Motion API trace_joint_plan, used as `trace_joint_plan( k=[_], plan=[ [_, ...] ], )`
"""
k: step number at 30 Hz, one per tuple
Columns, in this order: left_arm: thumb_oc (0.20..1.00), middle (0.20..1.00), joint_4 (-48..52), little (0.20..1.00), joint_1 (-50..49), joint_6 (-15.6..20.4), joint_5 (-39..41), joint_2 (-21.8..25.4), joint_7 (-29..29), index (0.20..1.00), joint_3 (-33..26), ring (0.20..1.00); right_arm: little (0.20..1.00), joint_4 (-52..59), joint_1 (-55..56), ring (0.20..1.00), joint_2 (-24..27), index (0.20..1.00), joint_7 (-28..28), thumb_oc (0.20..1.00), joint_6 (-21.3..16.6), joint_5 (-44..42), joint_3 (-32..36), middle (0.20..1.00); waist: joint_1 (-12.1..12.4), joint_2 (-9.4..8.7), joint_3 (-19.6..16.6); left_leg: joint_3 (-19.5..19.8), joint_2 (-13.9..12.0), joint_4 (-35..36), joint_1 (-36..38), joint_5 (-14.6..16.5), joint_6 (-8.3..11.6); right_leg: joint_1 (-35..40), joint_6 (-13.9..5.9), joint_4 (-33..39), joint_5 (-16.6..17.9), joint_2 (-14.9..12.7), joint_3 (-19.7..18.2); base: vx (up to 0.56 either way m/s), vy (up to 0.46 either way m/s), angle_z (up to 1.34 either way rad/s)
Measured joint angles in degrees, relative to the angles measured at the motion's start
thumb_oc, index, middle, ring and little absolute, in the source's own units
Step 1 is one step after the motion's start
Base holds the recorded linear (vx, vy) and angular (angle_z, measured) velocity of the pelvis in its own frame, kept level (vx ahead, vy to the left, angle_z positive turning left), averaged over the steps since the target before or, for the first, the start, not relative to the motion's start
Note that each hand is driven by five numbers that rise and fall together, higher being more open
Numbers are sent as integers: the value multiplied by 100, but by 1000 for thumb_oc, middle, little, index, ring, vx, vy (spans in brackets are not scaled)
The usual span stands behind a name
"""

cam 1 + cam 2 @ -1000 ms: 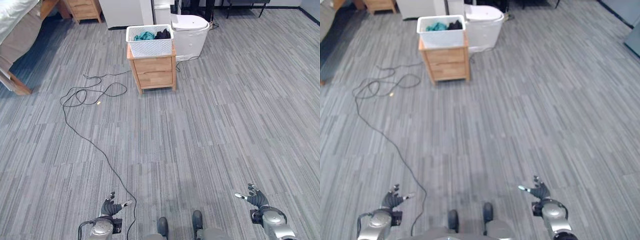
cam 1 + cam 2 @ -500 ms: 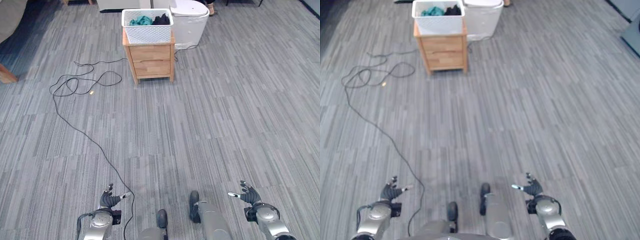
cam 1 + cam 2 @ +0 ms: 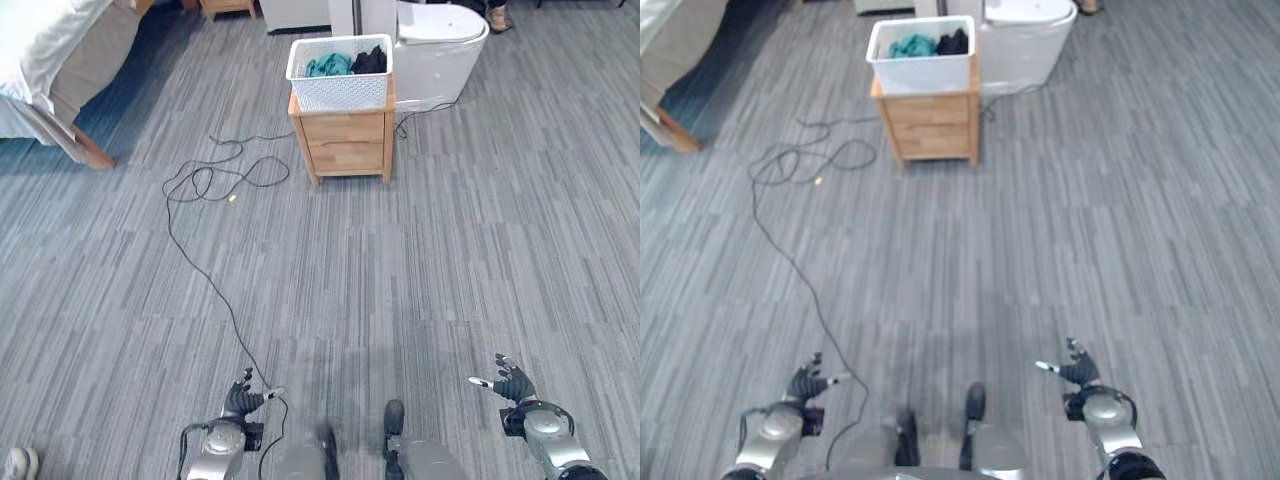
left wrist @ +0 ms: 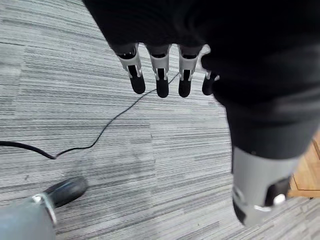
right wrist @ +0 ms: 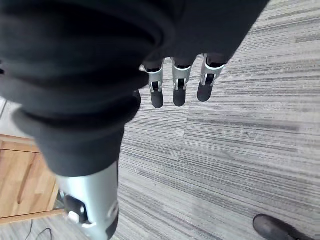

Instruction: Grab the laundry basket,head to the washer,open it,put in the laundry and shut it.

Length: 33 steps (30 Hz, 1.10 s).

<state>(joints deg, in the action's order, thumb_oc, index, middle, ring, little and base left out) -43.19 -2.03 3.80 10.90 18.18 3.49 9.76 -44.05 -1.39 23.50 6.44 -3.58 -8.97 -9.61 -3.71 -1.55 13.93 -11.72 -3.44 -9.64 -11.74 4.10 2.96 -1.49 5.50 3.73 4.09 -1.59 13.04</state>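
Observation:
My gripper will lift and carry the white laundry basket. The teal and black clothes (image 3: 346, 64) should come along and stay in place, because they lie below its rim (image 3: 341, 78).
A white laundry basket (image 3: 338, 88) with teal and black clothes (image 3: 345, 64) in it stands on a small wooden drawer cabinet (image 3: 345, 142) far ahead. Right behind the cabinet is a white round-topped toilet (image 3: 438, 50). My left hand (image 3: 243, 400) hangs low at the bottom left and my right hand (image 3: 512, 381) at the bottom right, both far from the basket. Both hands are open with straight fingers (image 4: 159, 75) and hold nothing; my right hand's fingers (image 5: 179, 80) point at bare floor.
A black cable (image 3: 215, 180) loops on the grey carpet left of the cabinet and runs toward me. A bed (image 3: 55, 60) with a wooden leg stands at the far left. A person's shoe (image 3: 14, 464) shows at the bottom left corner.
The whole picture has shifted, so the camera has moved: the basket and cabinet now sit further right, and more of the bed has come into view. Both hands stay open and low.

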Motion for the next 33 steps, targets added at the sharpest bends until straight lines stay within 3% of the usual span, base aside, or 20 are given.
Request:
trace_joint_plan(
  k=[1, 3, 6, 7, 9, 11, 12, 13, 15, 16, 18, 20, 21, 23, 24, 27, 29, 30, 31, 33],
  plan=[
    [1000, 1000, -6, 1000, -21, -7, -1, 12, 0, 1000, 1, 1000, 1000, 2, -2, 1000, -3, 1000, 5, 1000, -1, 0, -1, 1000, 32, 9, 11, -15, -96, 161, -186, -216, 10, 85, -21, 17, -14, 94, -5, 305, 13, -40],
    [1000, 1000, -83, 1000, -58, -9, -41, 20, 3, 1000, -1, 1000, 1000, -87, 13, 1000, -12, 1000, 86, 1000, -30, 5, -101, 1000, 67, 15, 18, -14, -214, 626, -517, -645, 183, 327, -166, 121, -354, 241, -16, 305, 40, -21],
    [1000, 1000, -220, 1000, -4, -16, -54, 36, 11, 1000, -65, 1000, 1000, -443, 103, 1000, -89, 1000, 101, 1000, 91, 12, -211, 1000, 103, 74, 60, -42, -369, 1467, -729, -980, 96, 806, -151, 92, -732, 465, -90, 493, 116, -15],
    [1000, 1000, -312, 1000, -41, -53, -54, 36, 12, 1000, -72, 1000, 1000, -490, 152, 1000, -128, 1000, 99, 1000, 95, 13, -212, 1000, 126, 46, 61, -83, -343, 1453, -714, -980, 76, 1006, -152, 83, -768, 457, -152, 479, 187, -40],
    [1000, 1000, -292, 1000, -171, -57, -65, 48, 14, 1000, -100, 1000, 1000, -471, 262, 1000, -133, 1000, 94, 1000, 91, 24, -199, 1000, 233, 15, -23, -327, -339, 1031, -630, -1047, -58, 1495, -399, 78, -1185, 294, -344, 739, 308, -55],
    [1000, 1000, -390, 1000, -290, -69, -95, 74, 14, 1000, -236, 1000, 1000, -482, 328, 1000, -260, 1000, 87, 1000, 106, 132, -212, 1000, 224, -217, -134, -684, -209, 653, -373, -1230, -299, 1815, -676, -198, -1508, -23, -486, 369, 190, -40],
    [1000, 1000, -471, 1000, -256, -87, -95, 65, 30, 1000, -251, 1000, 1000, -497, 315, 1000, -320, 1000, 83, 1000, 106, 179, -223, 1000, 228, -256, -224, -673, -120, 488, -299, -1181, -380, 1625, -742, -760, -1554, -163, -479, 352, 196, -24],
    [1000, 1000, -454, 1000, -258, -90, -96, 133, 24, 1000, -222, 1000, 1000, -510, 356, 1000, -443, 1000, 86, 1000, 74, 211, -210, 1000, 218, -283, -456, -667, -42, 456, -269, -1058, -743, 1228, -802, -1631, -1551, -334, -415, 351, 196, -10],
    [1000, 1000, -476, 1000, -58, -96, -97, 329, 30, 1000, -115, 1000, 1000, -327, 404, 1000, -583, 1000, 76, 1000, 86, 212, -255, 1000, 208, -448, -497, -659, 214, 496, -17, -922, -776, 548, -1033, -3316, -1467, -709, -495, 375, 219, 15],
    [1000, 1000, -468, 1000, 174, -95, -97, 408, 41, 1000, -68, 1000, 1000, -184, 415, 1000, -659, 1000, 77, 1000, 86, 210, -263, 1000, 185, -526, -544, -610, 367, 575, 172, -786, -941, 106, -1072, -3967, -1464, -858, -639, 304, 177, 8],
    [1000, 1000, -520, 1000, 456, -106, -96, 481, 94, 1000, 18, 1000, 1000, -57, 173, 1000, -697, 1000, 77, 1000, 66, 210, -274, 1000, 176, -426, -467, -521, 485, 911, 594, -681, -957, -716, -1027, -4744, -1528, -865, -753, 270, 127, 15],
    [1000, 1000, -485, 1000, 557, -51, -97, 532, 118, 1000, 92, 1000, 1000, 11, 46, 1000, -687, 1000, 78, 1000, 66, 210, -321, 1000, 75, -326, -373, -486, 538, 959, 805, -674, -951, -1141, -1017, -4650, -1549, -761, -810, 366, 99, 27],
    [1000, 1000, -460, 1000, 574, -21, -95, 470, 141, 1000, 93, 1000, 1000, 57, -101, 1000, -598, 1000, 77, 1000, 55, 210, -436, 1000, 62, -162, -251, -527, 503, 1169, 1237, -558, -943, -1475, -1000, -4062, -1571, -734, -446, 308, 62, -5],
    [1000, 1000, -452, 1000, 511, -12, -95, 441, 141, 1000, 101, 1000, 1000, 90, -197, 1000, -576, 1000, 79, 1000, 13, 211, -451, 1000, 63, -70, -184, -575, 516, 1300, 1460, -399, -880, -1856, -1047, -3395, -1534, -748, -195, 302, -14, -2],
    [1000, 1000, -467, 1000, 505, -12, -95, 436, 136, 1000, 104, 1000, 1000, 89, -236, 1000, -582, 1000, 76, 1000, 12, 211, -459, 1000, -9, -134, -139, -598, 573, 1317, 1557, -340, -796, -2252, -1028, -2832, -1414, -765, -74, 423, -84, 35],
    [1000, 1000, -638, 1000, 452, -21, -94, 439, 139, 1000, 94, 1000, 1000, 23, -205, 1000, -584, 1000, 76, 1000, 42, 210, -444, 1000, -61, -227, -39, -612, 616, 1313, 1779, -81, -611, -2432, -1042, -1605, -1031, -713, 141, 275, -88, 33],
    [1000, 1000, -650, 1000, 289, -47, -95, 427, 136, 1000, 99, 1000, 1000, 4, -128, 1000, -576, 1000, 77, 1000, 89, 211, -414, 1000, -88, -266, -30, -532, 611, 1299, 2013, 107, -487, -2361, -1044, -1360, -787, -717, 226, 417, -182, 29],
    [1000, 1000, -676, 1000, 233, -52, -97, 408, 136, 1000, 100, 1000, 1000, -82, -113, 1000, -556, 1000, 76, 1000, 89, 212, -376, 1000, -86, -267, -28, -471, 554, 1257, 2195, 361, -342, -2189, -1015, -1236, -565, -675, 203, 459, -219, 26],
    [1000, 1000, -672, 1000, 222, -55, -99, 377, 129, 1000, 111, 1000, 1000, -156, -145, 1000, -534, 1000, 78, 1000, 100, 212, -348, 1000, -76, -171, 27, -371, 449, 1219, 2289, 433, -247, -2128, -1005, -1360, -335, -561, 159, 465, -232, 35],
    [1000, 1000, -676, 1000, 263, -53, -110, 306, 119, 1000, 116, 1000, 1000, -160, -200, 1000, -485, 1000, 76, 1000, 105, 214, -318, 1000, -126, -4, 82, -129, 207, 757, 2280, 469, -185, -1942, -970, -1534, -267, -311, -58, 274, -163, 44]
  ],
)
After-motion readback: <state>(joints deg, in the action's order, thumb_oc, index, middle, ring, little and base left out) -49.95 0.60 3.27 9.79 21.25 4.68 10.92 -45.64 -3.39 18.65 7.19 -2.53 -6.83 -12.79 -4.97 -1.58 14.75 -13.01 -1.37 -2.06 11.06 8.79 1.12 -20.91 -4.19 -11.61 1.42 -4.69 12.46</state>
